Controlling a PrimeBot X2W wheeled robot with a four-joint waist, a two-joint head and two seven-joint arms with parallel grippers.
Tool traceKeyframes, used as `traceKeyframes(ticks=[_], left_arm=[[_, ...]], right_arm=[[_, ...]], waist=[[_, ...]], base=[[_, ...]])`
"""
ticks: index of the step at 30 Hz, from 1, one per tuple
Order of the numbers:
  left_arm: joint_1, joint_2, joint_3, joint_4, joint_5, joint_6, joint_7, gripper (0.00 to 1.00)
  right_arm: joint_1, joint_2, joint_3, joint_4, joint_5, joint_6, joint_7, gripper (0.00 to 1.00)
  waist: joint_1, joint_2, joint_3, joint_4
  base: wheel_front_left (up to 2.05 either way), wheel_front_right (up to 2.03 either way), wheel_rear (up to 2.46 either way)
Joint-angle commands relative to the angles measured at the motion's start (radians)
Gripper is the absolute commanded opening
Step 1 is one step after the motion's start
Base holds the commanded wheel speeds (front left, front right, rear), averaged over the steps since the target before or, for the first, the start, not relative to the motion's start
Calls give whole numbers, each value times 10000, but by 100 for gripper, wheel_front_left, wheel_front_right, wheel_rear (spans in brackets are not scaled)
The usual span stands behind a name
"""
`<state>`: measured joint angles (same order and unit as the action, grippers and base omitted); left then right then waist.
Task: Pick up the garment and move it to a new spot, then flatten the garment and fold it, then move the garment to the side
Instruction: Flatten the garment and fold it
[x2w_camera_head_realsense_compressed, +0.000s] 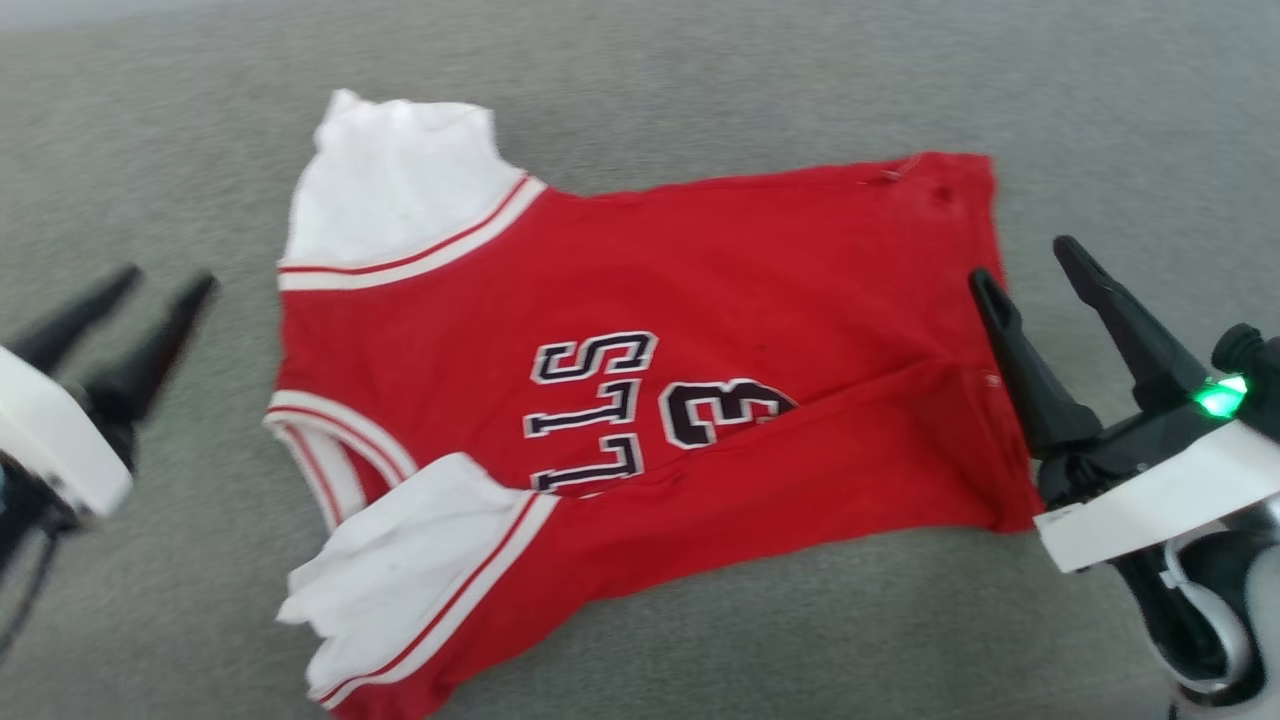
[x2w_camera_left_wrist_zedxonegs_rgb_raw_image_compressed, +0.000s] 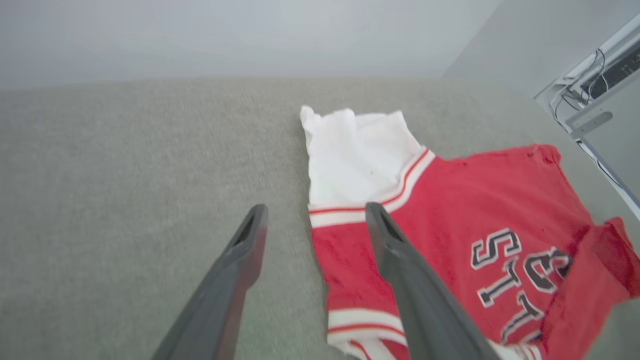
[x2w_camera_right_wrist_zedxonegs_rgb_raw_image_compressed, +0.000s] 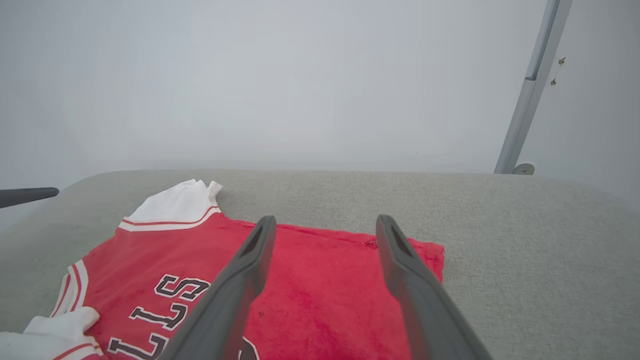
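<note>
The folded near edge (x2w_camera_head_realsense_compressed: 756, 504) is plain red, so I expect the far white sleeve (x2w_camera_head_realsense_compressed: 393, 180) to pull a plain red side across the lettering when I fold it.
The garment (x2w_camera_head_realsense_compressed: 700, 290), a red jersey with white sleeves and black white-outlined lettering, lies spread sideways on the grey surface, collar to the left and hem to the right. Its near long edge is folded up over the number. My left gripper (x2w_camera_head_realsense_compressed: 165, 285) hangs open just left of the shoulder, off the cloth; in the left wrist view the gripper (x2w_camera_left_wrist_zedxonegs_rgb_raw_image_compressed: 315, 217) straddles the jersey's (x2w_camera_left_wrist_zedxonegs_rgb_raw_image_compressed: 450, 210) edge by the far sleeve. My right gripper (x2w_camera_head_realsense_compressed: 1025, 260) is open at the hem, holding nothing; its wrist view has the gripper (x2w_camera_right_wrist_zedxonegs_rgb_raw_image_compressed: 325, 225) above the red cloth (x2w_camera_right_wrist_zedxonegs_rgb_raw_image_compressed: 320, 280).
The grey fabric surface (x2w_camera_head_realsense_compressed: 700, 80) extends all around the jersey. A pale wall rises behind it, with a metal pole (x2w_camera_right_wrist_zedxonegs_rgb_raw_image_compressed: 530, 90) at the right. Cables and a white frame (x2w_camera_left_wrist_zedxonegs_rgb_raw_image_compressed: 595, 85) stand beyond the surface's far right edge.
</note>
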<state>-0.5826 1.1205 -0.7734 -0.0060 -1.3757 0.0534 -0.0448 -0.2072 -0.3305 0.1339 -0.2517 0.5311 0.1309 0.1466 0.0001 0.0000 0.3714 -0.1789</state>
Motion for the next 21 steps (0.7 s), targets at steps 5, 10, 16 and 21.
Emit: traceKeyframes(ticks=[5, 10, 16, 21], left_arm=[[-1542, -297, 172, 1434, 371, -223, 862, 100], [-3273, -735, -121, 3009, 727, -635, 2705, 100], [-4943, -1080, -577, 4823, 673, -810, 5565, 100], [-5642, -1188, -675, 5546, 303, -876, 7088, 100]], right_arm=[[-314, 324, 301, 405, -27, -5, -1066, 100], [-490, 453, 382, 657, 107, -5, -1402, 100], [-707, 508, 788, 911, 274, -5, -1474, 100], [-742, 542, 955, 1087, 401, -5, -1536, 100]], waist=[[-1, 0, 224, -1140], [-1, 0, 574, -1740], [-1, 0, 1055, -2349], [-1, 0, 1337, -2607]], base=[[0, 0, 0], [0, 0, 0], [0, 0, 0], [0, 0, 0]])
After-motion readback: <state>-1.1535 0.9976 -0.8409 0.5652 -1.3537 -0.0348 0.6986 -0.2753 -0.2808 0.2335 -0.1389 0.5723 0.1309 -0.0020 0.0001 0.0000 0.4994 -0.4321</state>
